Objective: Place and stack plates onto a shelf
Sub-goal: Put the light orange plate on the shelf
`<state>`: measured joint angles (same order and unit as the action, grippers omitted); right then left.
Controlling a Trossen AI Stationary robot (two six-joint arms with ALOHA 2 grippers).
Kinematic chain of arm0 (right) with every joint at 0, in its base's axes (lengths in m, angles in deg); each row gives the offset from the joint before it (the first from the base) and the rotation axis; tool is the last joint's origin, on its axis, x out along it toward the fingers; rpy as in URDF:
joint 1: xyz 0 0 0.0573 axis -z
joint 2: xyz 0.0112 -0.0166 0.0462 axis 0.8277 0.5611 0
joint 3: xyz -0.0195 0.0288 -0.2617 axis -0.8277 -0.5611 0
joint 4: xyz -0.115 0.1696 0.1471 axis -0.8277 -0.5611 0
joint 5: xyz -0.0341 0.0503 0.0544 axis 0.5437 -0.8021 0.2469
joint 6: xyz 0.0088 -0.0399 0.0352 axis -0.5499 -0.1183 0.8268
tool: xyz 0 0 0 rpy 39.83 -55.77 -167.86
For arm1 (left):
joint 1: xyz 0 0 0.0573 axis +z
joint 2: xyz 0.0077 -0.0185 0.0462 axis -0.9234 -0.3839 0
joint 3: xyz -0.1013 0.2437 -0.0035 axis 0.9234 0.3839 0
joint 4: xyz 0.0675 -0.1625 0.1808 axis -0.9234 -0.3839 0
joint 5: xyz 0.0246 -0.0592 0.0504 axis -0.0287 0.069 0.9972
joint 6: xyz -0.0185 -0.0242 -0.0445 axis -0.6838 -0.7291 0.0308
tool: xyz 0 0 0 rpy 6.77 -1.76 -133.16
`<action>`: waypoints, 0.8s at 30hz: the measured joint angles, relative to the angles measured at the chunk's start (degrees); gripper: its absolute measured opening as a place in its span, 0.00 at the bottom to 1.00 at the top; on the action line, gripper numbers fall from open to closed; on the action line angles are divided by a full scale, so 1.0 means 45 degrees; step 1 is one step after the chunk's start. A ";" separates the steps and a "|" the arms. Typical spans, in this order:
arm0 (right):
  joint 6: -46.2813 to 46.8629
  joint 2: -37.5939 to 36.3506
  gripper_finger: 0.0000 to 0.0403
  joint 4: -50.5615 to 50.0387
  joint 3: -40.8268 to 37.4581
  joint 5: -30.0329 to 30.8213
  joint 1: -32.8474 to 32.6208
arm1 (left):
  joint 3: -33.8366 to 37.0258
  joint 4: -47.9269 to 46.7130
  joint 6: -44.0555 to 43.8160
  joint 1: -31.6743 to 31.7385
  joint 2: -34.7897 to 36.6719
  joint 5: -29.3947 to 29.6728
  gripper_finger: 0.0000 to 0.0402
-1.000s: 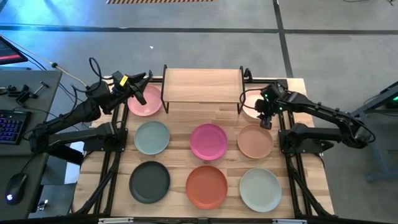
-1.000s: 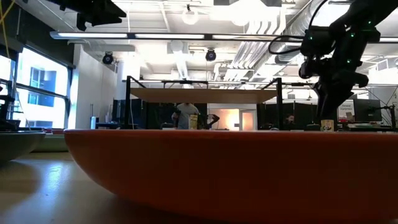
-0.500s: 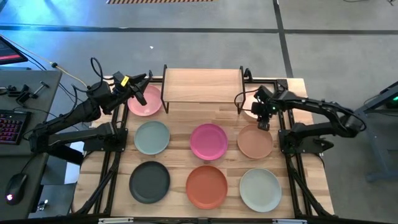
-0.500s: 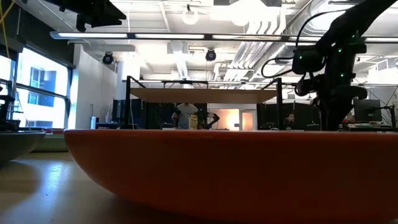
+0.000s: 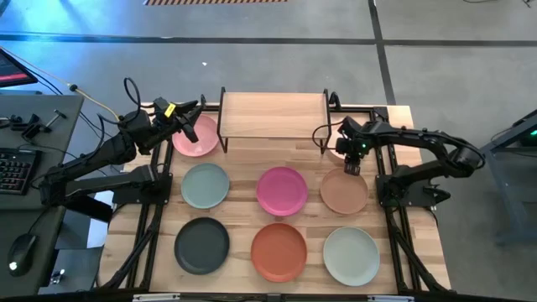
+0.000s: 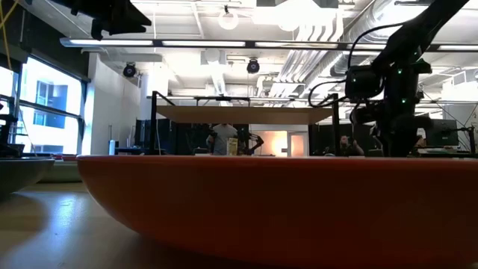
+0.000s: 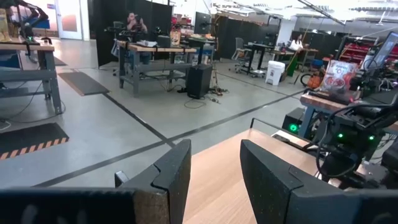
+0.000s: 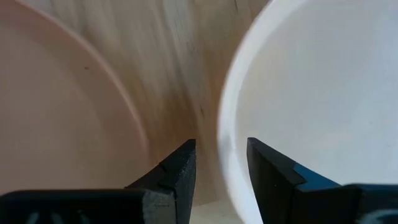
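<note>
My right gripper is straddling only the cream plate's near rim (image 8: pixel 229 140) with its fingers, so the cream plate will tip, its far side drooping, when I lift it.
The wood-topped shelf (image 5: pixel 273 115) stands at the table's far edge. The light pink plate (image 5: pixel 197 139) lies left of it and the cream plate (image 5: pixel 335 150) right of it, mostly under my right arm. My right gripper (image 5: pixel 351 163) points down, open, at the cream plate's near edge. In the right wrist view (image 8: pixel 221 174) its fingers stand on either side of the cream plate's rim (image 8: pixel 227 143), with the peach-tan plate (image 8: pixel 62 124) beside it. My left gripper (image 5: pixel 190 127) hovers open above the pink plate and looks level across the shelf top (image 7: pixel 217 186).
Flat on the table lie the sage green (image 5: pixel 205 185), magenta (image 5: pixel 281 190), peach-tan (image 5: pixel 344 191), charcoal (image 5: pixel 201 245), terracotta (image 5: pixel 279 251) and mint-white (image 5: pixel 351 256) plates. The terracotta plate (image 6: pixel 276 209) fills the low view's foreground and hides my right fingertips there. Black arm frames run along both table sides.
My right gripper has moved toward the table's left and down, from beside the shelf's right legs to the cream plate's near edge. My left arm has kept still, and no plate has moved.
</note>
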<state>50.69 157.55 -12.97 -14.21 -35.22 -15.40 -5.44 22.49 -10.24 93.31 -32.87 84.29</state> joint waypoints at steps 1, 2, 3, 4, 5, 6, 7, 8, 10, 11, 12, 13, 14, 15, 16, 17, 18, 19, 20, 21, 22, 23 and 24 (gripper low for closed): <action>-0.0003 0.0123 0.31 0.0080 0.0000 0.0149 -0.0003 | 0.0000 0.0000 -0.0004 0.0003 0.0000 0.0000 0.32; 0.0000 0.0270 0.31 0.0156 0.0000 0.0330 0.0000 | 0.0000 0.0000 -0.0010 0.0005 0.0000 0.0000 0.32; 0.0000 0.0394 0.31 0.0180 0.0000 0.0519 0.0000 | 0.0000 0.0000 -0.0015 0.0002 0.0000 0.0000 0.32; 0.0019 0.0506 0.31 0.0175 0.0000 0.0556 0.0000 | 0.0000 0.0000 -0.0015 0.0005 0.0000 0.0000 0.32; 0.0027 0.0617 0.31 0.0183 0.0000 0.0640 0.0000 | 0.0000 0.0000 -0.0015 0.0001 0.0000 0.0000 0.32; 0.0105 0.0691 0.30 0.0191 0.0008 0.0690 -0.0003 | 0.0000 0.0000 -0.0015 0.0005 0.0000 0.0000 0.32; 0.0230 0.0749 0.30 0.0195 0.0020 0.0732 -0.0005 | 0.0000 0.0000 -0.0015 0.0000 0.0000 0.0000 0.32; 0.0283 0.0795 0.28 0.0195 0.0039 0.0789 -0.0005 | 0.0000 0.0000 -0.0015 0.0002 0.0000 0.0000 0.32; 0.0331 0.0824 0.25 0.0175 0.0045 0.0820 -0.0011 | 0.0000 0.0000 -0.0015 0.0000 0.0000 0.0000 0.32; 0.0340 0.0824 0.23 0.0175 0.0053 0.0835 -0.0015 | 0.0000 0.0000 -0.0018 0.0002 0.0002 0.0000 0.32; 0.0340 0.0824 0.20 0.0173 0.0058 0.0864 -0.0014 | 0.0000 0.0000 -0.0015 0.0001 0.0000 0.0000 0.32; 0.0345 0.0825 0.17 0.0170 0.0058 0.0897 -0.0010 | 0.0000 0.0000 -0.0015 0.0000 0.0000 0.0000 0.32; 0.0392 0.0829 0.14 0.0170 0.0058 0.0916 -0.0010 | 0.0000 0.0000 -0.0015 0.0003 0.0000 0.0000 0.32; 0.0533 0.0834 0.11 0.0166 0.0058 0.0926 -0.0010 | 0.0000 0.0000 -0.0015 0.0000 0.0000 0.0000 0.32; 0.0630 0.0834 0.08 0.0161 0.0058 0.0931 -0.0010 | 0.0000 0.0000 -0.0015 0.0000 0.0000 0.0000 0.32; 0.0670 0.0834 0.06 0.0157 0.0058 0.0935 -0.0010 | 0.0000 0.0000 -0.0015 0.0000 0.0000 0.0000 0.32; 0.0675 0.0834 0.03 0.0146 0.0058 0.0951 -0.0010 | 0.0000 0.0000 -0.0010 0.0000 0.0000 0.0000 0.32; 0.0685 0.0834 0.02 0.0142 0.0058 0.0960 -0.0010 | 0.0000 0.0004 -0.0010 0.0000 0.0000 0.0000 0.32; 0.0728 0.0834 0.01 0.0133 0.0058 0.0968 -0.0010 | 0.0000 0.0000 -0.0013 0.0000 0.0000 0.0000 0.32; 0.0780 0.0837 0.01 0.0106 0.0066 0.0975 -0.0010 | 0.0000 0.0003 -0.0015 0.0000 0.0000 0.0000 0.32; 0.0804 0.0844 0.02 0.0029 0.0115 0.0976 -0.0007 | 0.0000 0.0005 -0.0015 0.0000 0.0000 0.0000 0.32; 0.0824 0.0866 0.01 -0.0073 0.0195 0.0994 -0.0005 | 0.0000 0.0004 -0.0010 0.0000 0.0000 0.0000 0.32; 0.0890 0.0880 0.01 -0.0225 0.0289 0.1037 -0.0005 | 0.0000 0.0004 -0.0012 0.0000 0.0000 0.0000 0.32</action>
<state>54.70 161.51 -13.98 -12.90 -30.56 -15.42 -5.44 22.51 -10.30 93.31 -32.87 84.29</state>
